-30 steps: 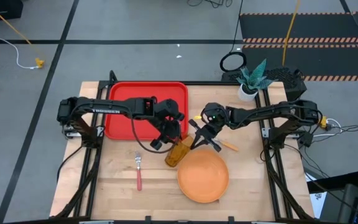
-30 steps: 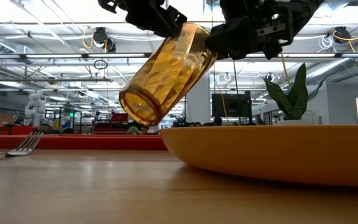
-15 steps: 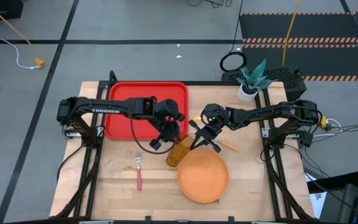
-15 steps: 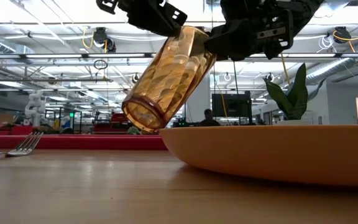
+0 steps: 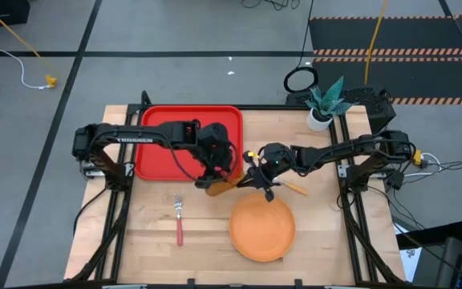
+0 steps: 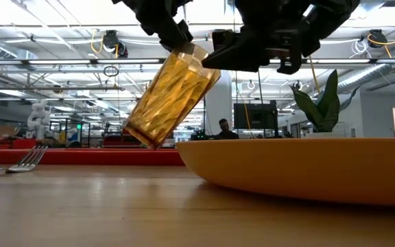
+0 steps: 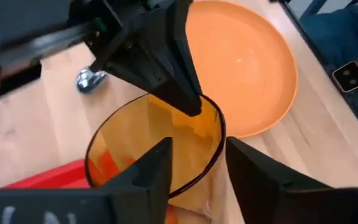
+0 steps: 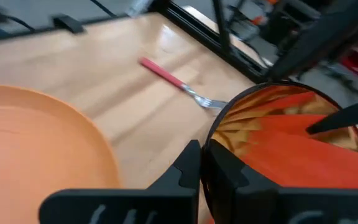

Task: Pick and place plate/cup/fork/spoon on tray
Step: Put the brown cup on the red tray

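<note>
My left gripper should grab the opposite rim (image 7: pixel 201 178) before my right gripper, now holding the cup's rim (image 8: pixel 212 127), opens, as the tray sits by my left arm.
The amber cup (image 5: pixel 218 185) hangs tilted over the table between the red tray (image 5: pixel 167 128) and the orange plate (image 5: pixel 261 227). Its mouth points up and its base (image 6: pixel 140 133) points down. My left gripper (image 5: pixel 220 170) is part open around the cup's rim and my right gripper (image 5: pixel 249 173) is shut on it, on opposite sides. The fork (image 5: pixel 179 225) lies on the wood near the plate's left. The spoon (image 5: pixel 297 189) lies partly under my right arm, and its bowl shows in the left wrist view (image 7: pixel 89 79). My left gripper has the cup's rim (image 7: pixel 221 140) with one finger (image 7: pixel 157 165) inside the mouth and one (image 7: pixel 253 177) outside. It comes from above, slanting down. The cup hangs tilted below it, clear of the table. My right gripper pinches the opposite side of the rim (image 8: pixel 211 144) between its nearly closed fingers (image 8: pixel 188 165). It comes from the table's right, slanting down. The cup is clear of the table.
A potted plant (image 5: pixel 323 100) stands at the table's far right corner. Bare wood lies in front of the tray around the fork. The plate's rim (image 6: pixel 300 168) fills the near right of the low view.
My right gripper has carried the cup a little toward the table's far left, nearer the tray. The cup has turned about: its base faced the near edge and now shows more from the side.
</note>
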Action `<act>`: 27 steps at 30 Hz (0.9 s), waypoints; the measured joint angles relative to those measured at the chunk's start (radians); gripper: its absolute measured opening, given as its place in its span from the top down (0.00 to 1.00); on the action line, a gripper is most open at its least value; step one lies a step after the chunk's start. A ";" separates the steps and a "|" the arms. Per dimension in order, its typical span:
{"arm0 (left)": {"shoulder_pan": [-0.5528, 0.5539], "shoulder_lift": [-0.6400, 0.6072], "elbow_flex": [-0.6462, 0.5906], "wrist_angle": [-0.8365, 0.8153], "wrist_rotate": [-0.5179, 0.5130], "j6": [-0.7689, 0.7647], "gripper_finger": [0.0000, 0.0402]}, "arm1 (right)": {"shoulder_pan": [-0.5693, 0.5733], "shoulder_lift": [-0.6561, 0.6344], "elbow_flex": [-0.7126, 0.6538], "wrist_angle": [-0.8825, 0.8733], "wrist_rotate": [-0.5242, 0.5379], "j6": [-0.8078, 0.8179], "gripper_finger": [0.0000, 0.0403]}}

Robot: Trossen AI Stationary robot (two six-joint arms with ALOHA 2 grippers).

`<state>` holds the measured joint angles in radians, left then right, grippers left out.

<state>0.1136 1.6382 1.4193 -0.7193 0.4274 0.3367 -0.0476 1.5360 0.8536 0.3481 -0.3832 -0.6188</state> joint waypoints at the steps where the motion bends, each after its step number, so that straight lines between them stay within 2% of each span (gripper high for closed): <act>1: -0.005 -0.002 0.000 -0.001 -0.009 0.000 0.59 | 0.004 0.000 0.000 0.000 0.024 -0.010 1.00; 6: -0.054 -0.002 0.001 -0.028 -0.085 0.013 0.53 | 0.018 0.000 0.000 0.000 0.033 -0.028 1.00; 9: -0.086 0.004 0.002 -0.043 -0.099 0.025 0.53 | 0.025 0.000 0.000 -0.001 -0.008 -0.050 1.00; 12: -0.118 0.005 0.002 -0.038 -0.111 0.024 0.53 | 0.039 0.001 0.000 0.008 -0.007 -0.057 1.00; 15: -0.152 0.005 0.002 -0.037 -0.179 0.038 0.53 | 0.043 0.001 0.000 0.014 -0.009 -0.061 1.00; 19: -0.177 0.005 0.001 -0.041 -0.245 0.097 0.60 | 0.044 0.001 0.000 0.016 -0.010 -0.061 0.99; 27: -0.182 0.016 0.000 -0.040 -0.242 0.185 0.82 | 0.044 0.001 0.000 0.016 -0.013 -0.067 0.99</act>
<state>-0.0681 1.6537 1.4193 -0.7594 0.1858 0.5215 -0.0040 1.5368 0.8539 0.3641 -0.3965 -0.6857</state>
